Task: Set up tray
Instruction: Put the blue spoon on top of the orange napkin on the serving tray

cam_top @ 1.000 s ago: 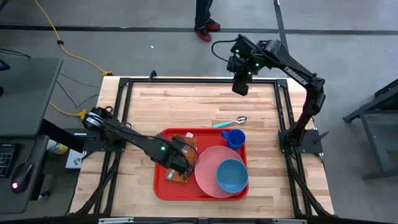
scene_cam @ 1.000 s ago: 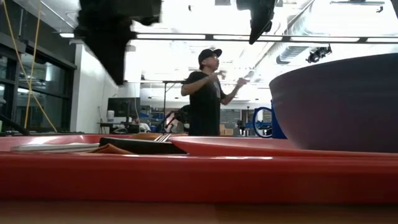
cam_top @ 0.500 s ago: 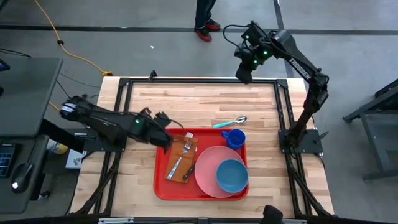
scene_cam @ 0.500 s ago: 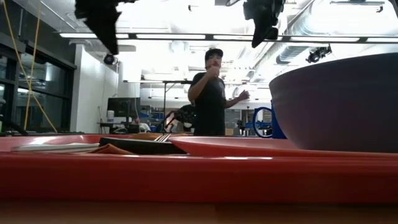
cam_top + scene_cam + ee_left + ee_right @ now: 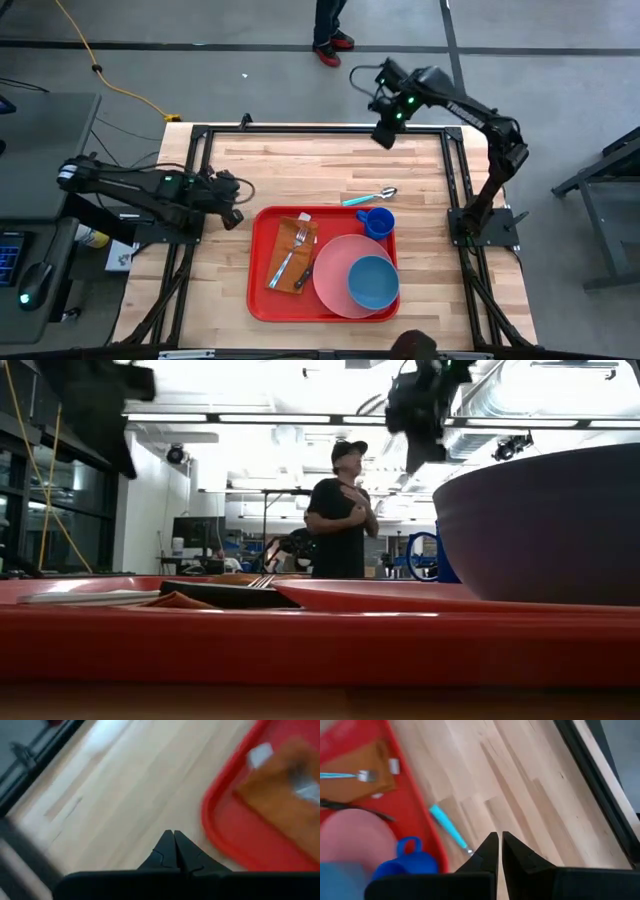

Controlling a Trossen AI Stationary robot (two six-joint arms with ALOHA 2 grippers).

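I keep moving my right gripper toward the teal handle [image 5: 359,200] until its fingers can open over the handle, because the spoon [image 5: 372,197] lies free past the red tray's far rim.
The red tray [image 5: 262,300] lies on the wooden table. On it are a brown napkin [image 5: 281,262] with a fork [image 5: 288,252] and a knife [image 5: 303,273], a pink plate [image 5: 335,270], a blue bowl [image 5: 373,283] and a blue mug [image 5: 377,222]. A spoon with a teal handle [image 5: 366,197] lies on the table just beyond the tray's far rim. My left gripper [image 5: 232,212] hovers shut over bare wood left of the tray [image 5: 225,835]. My right gripper [image 5: 383,136] hangs shut above the table's far edge, and the spoon [image 5: 448,828] shows past its fingers.
A black frame [image 5: 320,130] runs round the table's edges. A person [image 5: 340,510] stands beyond the far edge. Bare wood [image 5: 290,165] lies between the tray and the far edge.
My left gripper has drawn back from over the napkin toward the table's left edge, still shut, and now hangs clear of the tray. The fork and knife on the napkin are uncovered. My right gripper has come down a little at the far edge and turned.
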